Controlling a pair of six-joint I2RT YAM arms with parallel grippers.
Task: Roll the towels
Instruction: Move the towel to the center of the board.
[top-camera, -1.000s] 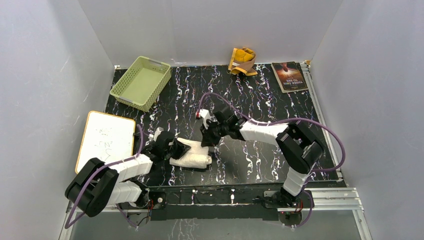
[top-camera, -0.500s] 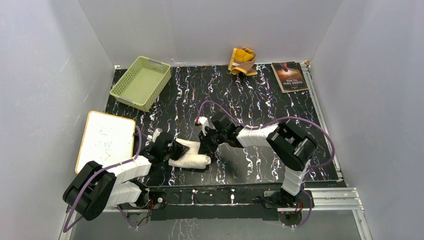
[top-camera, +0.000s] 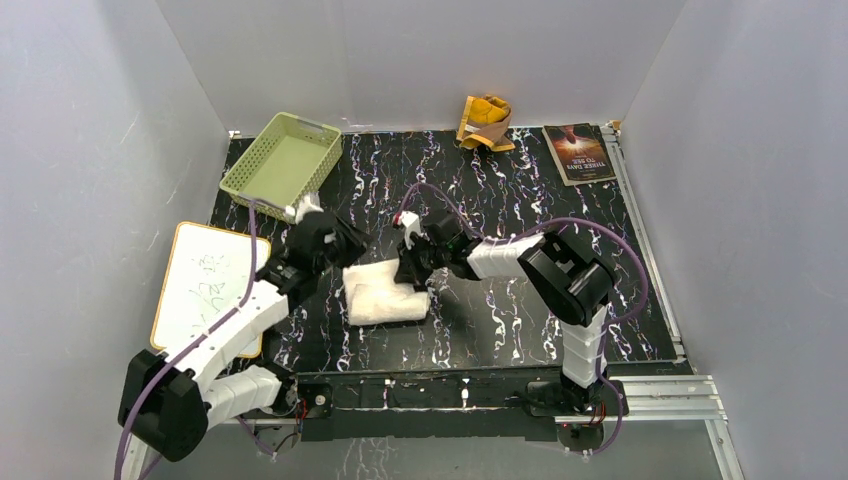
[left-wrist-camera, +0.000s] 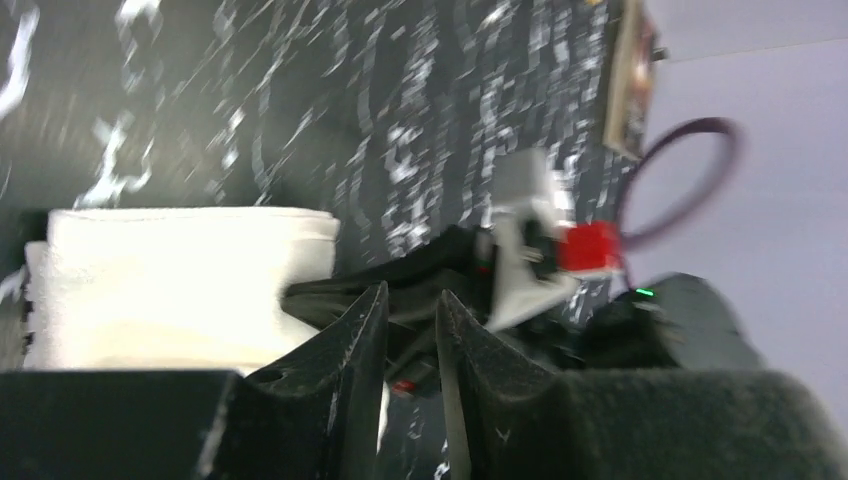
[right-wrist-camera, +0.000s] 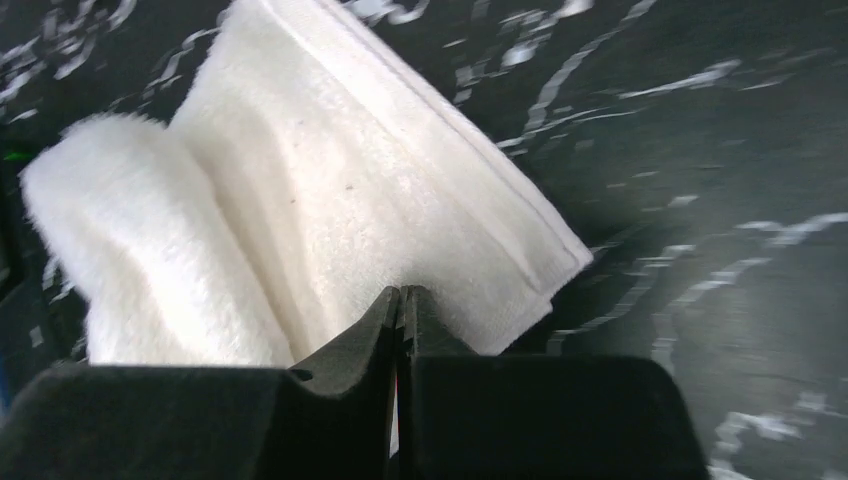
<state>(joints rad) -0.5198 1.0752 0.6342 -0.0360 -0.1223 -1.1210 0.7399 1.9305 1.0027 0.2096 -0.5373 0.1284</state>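
The cream-white towel's curled fold sits loose and its far corner (top-camera: 353, 271) lies free, so my left gripper should pin that corner while my right gripper rolls the fold (top-camera: 386, 312).
The cream-white towel (top-camera: 383, 294) lies as a flat folded pad in front of the arms, with a loosely curled fold at one end in the right wrist view (right-wrist-camera: 330, 200). My right gripper (top-camera: 408, 270) is at its right edge, jaws shut with the tips pinched into the cloth (right-wrist-camera: 400, 293). My left gripper (top-camera: 335, 240) is above and left of the towel, jaws a little apart and empty (left-wrist-camera: 412, 300); the towel shows beyond it (left-wrist-camera: 170, 285). The mustard-yellow towel (top-camera: 485, 122) lies crumpled at the far edge.
A green basket (top-camera: 282, 165) stands at the back left. A whiteboard (top-camera: 212, 285) lies at the left, beside the left arm. A dark-covered book (top-camera: 578, 152) lies at the back right, next to the yellow towel.
The white towel has gone from a loose roll to a flatter pad. My left gripper has let go and moved up and away toward the back. My right gripper stays at the towel's right edge.
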